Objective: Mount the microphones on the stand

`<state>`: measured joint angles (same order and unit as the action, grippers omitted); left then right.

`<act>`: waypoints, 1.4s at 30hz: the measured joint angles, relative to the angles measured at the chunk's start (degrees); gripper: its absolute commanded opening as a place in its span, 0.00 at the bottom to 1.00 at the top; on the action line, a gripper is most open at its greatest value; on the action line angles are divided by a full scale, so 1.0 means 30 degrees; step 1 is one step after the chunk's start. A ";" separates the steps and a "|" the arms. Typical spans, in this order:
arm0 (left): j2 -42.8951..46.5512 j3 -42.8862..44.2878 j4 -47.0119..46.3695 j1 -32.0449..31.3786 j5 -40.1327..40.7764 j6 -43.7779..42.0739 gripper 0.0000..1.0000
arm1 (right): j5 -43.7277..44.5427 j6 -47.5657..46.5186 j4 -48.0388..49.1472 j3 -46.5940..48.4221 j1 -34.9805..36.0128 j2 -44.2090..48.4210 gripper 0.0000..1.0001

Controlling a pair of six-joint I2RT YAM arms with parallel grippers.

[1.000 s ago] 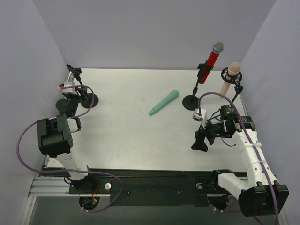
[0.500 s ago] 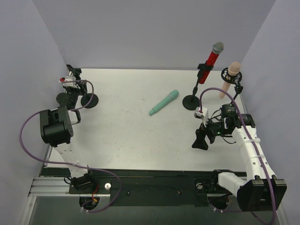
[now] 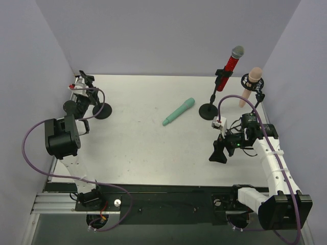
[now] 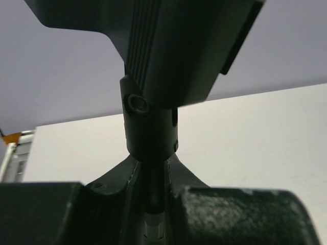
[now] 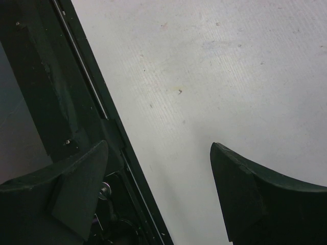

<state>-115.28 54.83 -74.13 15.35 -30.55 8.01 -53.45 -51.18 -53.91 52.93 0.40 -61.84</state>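
The empty stand point(image 3: 102, 111) should stay upright as my left gripper keeps carrying it until its base stands by the mint-green microphone's thin end: the table there point(image 3: 161, 145) is open.
The mint-green microphone point(image 3: 179, 112) lies flat in the middle of the table. The glittery red microphone point(image 3: 229, 65) sits in the clip of a black stand point(image 3: 208, 109) at the back right. The peach-pink microphone point(image 3: 251, 84) stands in a ring holder beside it. A third, empty black stand point(image 3: 101, 111) is at the back left. My left gripper point(image 3: 83, 97) is shut on its thin pole; in the left wrist view my gripper point(image 4: 152, 189) clamps the pole below the stand's clip joint point(image 4: 150, 127). My right gripper point(image 3: 218, 154) is open and empty, pointing down at the table point(image 5: 158, 178).
Grey walls close in the table on the left, back and right. A black rail point(image 5: 76, 102) runs along the near edge below my right gripper. A purple cable point(image 3: 30, 148) loops off the left arm, and another point(image 3: 240, 102) off the right arm.
My left gripper has moved toward the back with the stand's pole in it, and the stand's base has shifted slightly right. The right arm has hardly moved.
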 measured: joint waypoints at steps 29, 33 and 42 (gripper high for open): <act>0.7883 -0.5639 0.2754 -1.4753 -0.9136 0.0364 0.00 | -0.0211 -0.0146 -0.0124 0.0000 -0.0801 0.1209 0.77; 0.5763 -0.5639 0.1311 -1.4702 -0.8531 0.1552 0.07 | -0.0321 -0.0182 -0.0124 0.0000 -0.1005 0.1209 0.76; 0.4794 -0.6535 -0.1020 -1.4717 -0.7023 0.2419 0.55 | -0.0437 -0.0342 -0.0182 -0.0007 -0.1253 0.1202 0.76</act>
<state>-100.90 35.22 -77.19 -28.80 -51.62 15.27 -54.76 -52.21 -54.46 52.90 -3.36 -58.24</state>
